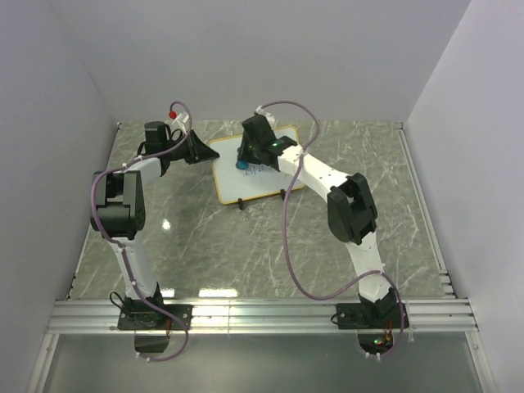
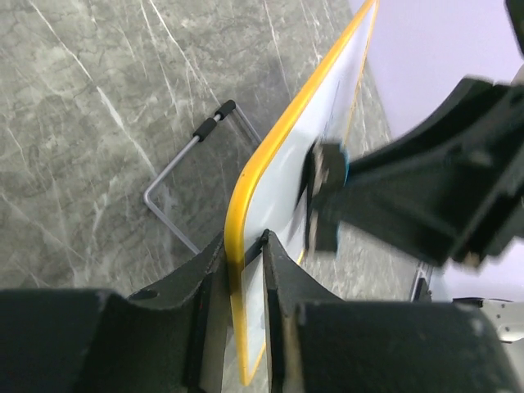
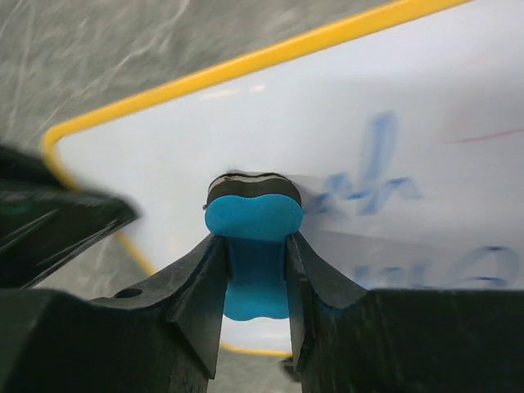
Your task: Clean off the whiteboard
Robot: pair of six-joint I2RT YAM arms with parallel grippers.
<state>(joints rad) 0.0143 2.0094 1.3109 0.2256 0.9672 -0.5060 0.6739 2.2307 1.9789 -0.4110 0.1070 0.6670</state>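
The eraser is getting close to the whiteboard's edge that my left gripper holds, and blue writing [image 3: 372,176] is still there behind it. So my right gripper should sweep back toward the whiteboard's opposite edge [image 1: 290,133].
The whiteboard [image 1: 246,182] with its tan-yellow frame stands tilted on two black feet at the back middle of the table. My left gripper [image 1: 202,149] is shut on its left edge; in the left wrist view the yellow frame [image 2: 246,205] sits between the fingers. My right gripper [image 1: 250,160] is shut on a blue eraser [image 3: 254,217] and presses its dark felt face against the board [image 3: 246,131]. Blue writing [image 3: 368,180] shows right of the eraser. The eraser also shows in the left wrist view [image 2: 327,196].
A grey wire stand leg [image 2: 176,176] of the board rests on the marbled table [image 1: 205,246]. White walls enclose the table on three sides. An aluminium rail [image 1: 262,315] runs along the near edge.
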